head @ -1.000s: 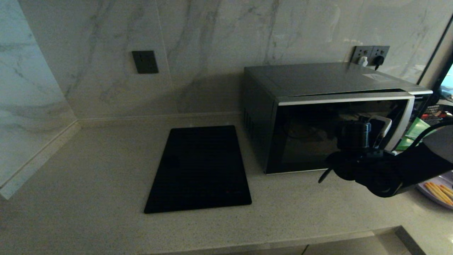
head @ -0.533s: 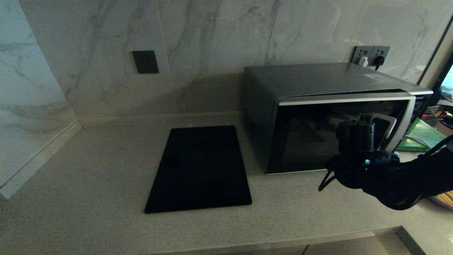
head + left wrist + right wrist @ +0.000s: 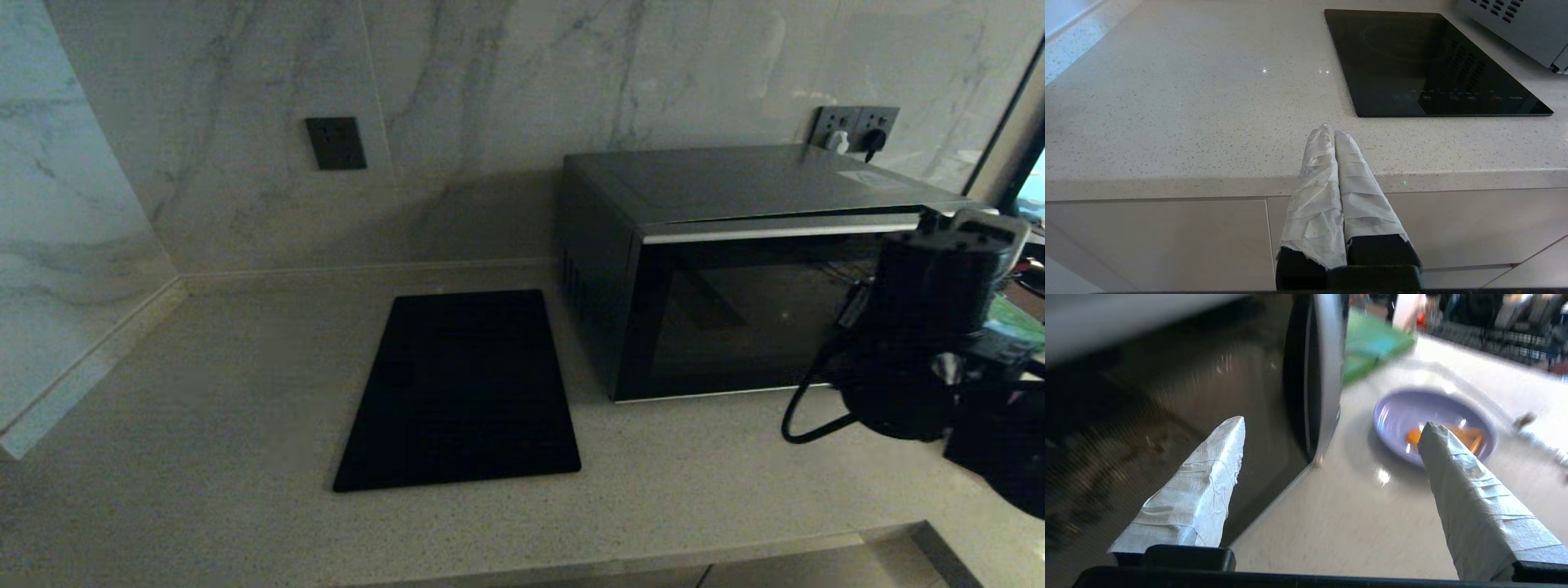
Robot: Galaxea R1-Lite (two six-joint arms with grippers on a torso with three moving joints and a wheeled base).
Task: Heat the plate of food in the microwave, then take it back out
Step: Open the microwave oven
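Note:
A dark gap [image 3: 850,211] gets wider above the door's top edge toward the door's handle. The microwave door [image 3: 764,318] will swing out when I pull its top edge.
The dark grey microwave [image 3: 735,245] stands at the counter's right, its black glass door [image 3: 1167,396] facing me. I cannot tell whether the door is fully closed. My right gripper [image 3: 976,224] hangs open in front of the door's right edge, by the silver handle [image 3: 1327,367]. Nothing is between its taped fingers [image 3: 1208,486], and the right gripper [image 3: 1331,422] touches nothing. The lavender plate of food [image 3: 1404,412] with orange sticks rests on the counter just right of the microwave, beyond the fingertips. In the head view my arm hides it. My left gripper [image 3: 1331,128] is shut and parked at the counter's front edge.
A flat black cooktop [image 3: 461,388] lies left of the microwave, and shows again as the cooktop [image 3: 1429,61] from the left wrist. A green board [image 3: 1372,343] lies behind the plate. Wall sockets [image 3: 853,126] sit above the microwave. A dark wire rack stands at the far right.
My right gripper has swung from the front of the door glass to the right and upward, its fingers spreading wider. The arm now covers the plate in the head view.

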